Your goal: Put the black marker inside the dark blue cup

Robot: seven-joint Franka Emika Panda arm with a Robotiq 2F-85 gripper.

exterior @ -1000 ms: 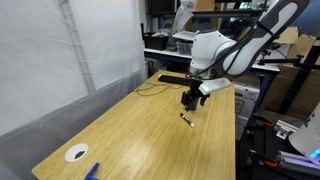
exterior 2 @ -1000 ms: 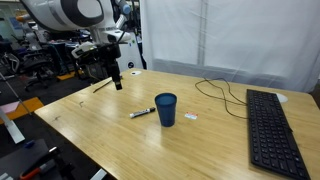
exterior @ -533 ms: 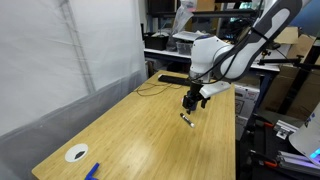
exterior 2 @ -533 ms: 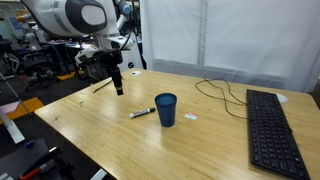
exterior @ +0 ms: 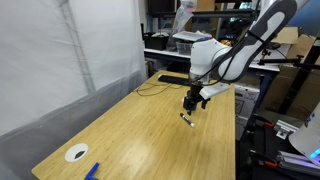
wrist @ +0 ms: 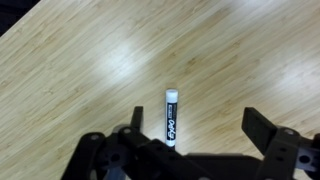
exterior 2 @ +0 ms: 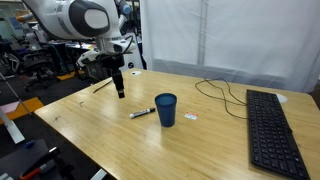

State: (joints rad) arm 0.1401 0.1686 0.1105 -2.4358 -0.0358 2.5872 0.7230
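Observation:
My gripper keeps going down until my open fingers are on both sides of the marker's body (exterior 2: 142, 113) and then close, because the fingers are across the narrow width of the black marker (wrist: 172, 112).
The black marker (exterior 2: 141, 113) lies flat on the wooden table (exterior 2: 120, 140), a short way to one side of the dark blue cup (exterior 2: 166, 109), which stands upright. In an exterior view the marker (exterior: 186, 119) lies just below my gripper (exterior: 190, 101); I cannot make out the cup there. My gripper (exterior 2: 119, 90) hangs above the table, apart from the marker and the cup. In the wrist view the marker (wrist: 172, 117) lies under my gripper (wrist: 198, 125), nearer the left finger. The jaws are open and empty.
A black keyboard (exterior 2: 270, 130) lies beyond the cup, with a cable (exterior 2: 215, 90) and a small white scrap (exterior 2: 192, 117) nearby. A white disc (exterior: 77, 153) and a flat bright blue object (exterior: 92, 171) lie at the table's near end. The table edge (exterior: 234, 130) runs well away from the marker.
My gripper has shifted a little lower and closer to the marker. The marker and cup have not moved.

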